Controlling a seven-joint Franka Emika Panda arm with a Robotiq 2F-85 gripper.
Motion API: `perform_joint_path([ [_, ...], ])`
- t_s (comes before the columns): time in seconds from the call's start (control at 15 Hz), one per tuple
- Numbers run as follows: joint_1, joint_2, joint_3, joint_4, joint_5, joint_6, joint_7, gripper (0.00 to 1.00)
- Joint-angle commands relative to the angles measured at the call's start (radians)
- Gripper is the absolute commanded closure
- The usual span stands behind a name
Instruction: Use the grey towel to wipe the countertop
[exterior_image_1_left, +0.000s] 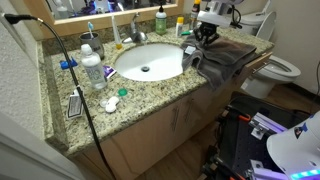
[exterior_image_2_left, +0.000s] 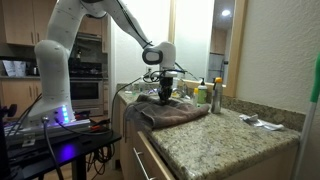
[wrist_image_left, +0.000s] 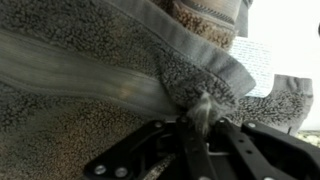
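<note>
The grey towel's corner (exterior_image_1_left: 189, 61) is already over the sink's rim. My gripper should pull the towel back toward the open countertop (exterior_image_2_left: 215, 142), away from the sink.
The grey towel (exterior_image_1_left: 222, 60) lies spread on the speckled granite countertop (exterior_image_1_left: 150, 92) beside the sink and hangs over the counter's front edge. It also shows in an exterior view (exterior_image_2_left: 170, 112) and fills the wrist view (wrist_image_left: 90, 70). My gripper (exterior_image_1_left: 207, 36) stands straight down on the towel's top, also seen in an exterior view (exterior_image_2_left: 165, 95). In the wrist view the black fingers (wrist_image_left: 197, 128) are shut on a pinched fold of the towel.
A white oval sink (exterior_image_1_left: 148, 62) with a faucet (exterior_image_1_left: 137, 33) lies next to the towel. Bottles (exterior_image_1_left: 92, 70), a toothbrush cup and small items stand on the far side of the sink. More bottles (exterior_image_2_left: 214, 95) stand by the wall. A toilet (exterior_image_1_left: 280, 68) is beyond the counter end.
</note>
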Motion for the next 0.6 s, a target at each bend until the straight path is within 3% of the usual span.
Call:
perform_joint_path([
  [0.0, -0.027, 0.005, 0.017, -0.038, 0.074, 0.045, -0.033, 1.0],
  [0.53, -0.018, -0.011, 0.052, 0.01, 0.091, -0.123, -0.111, 0.98],
])
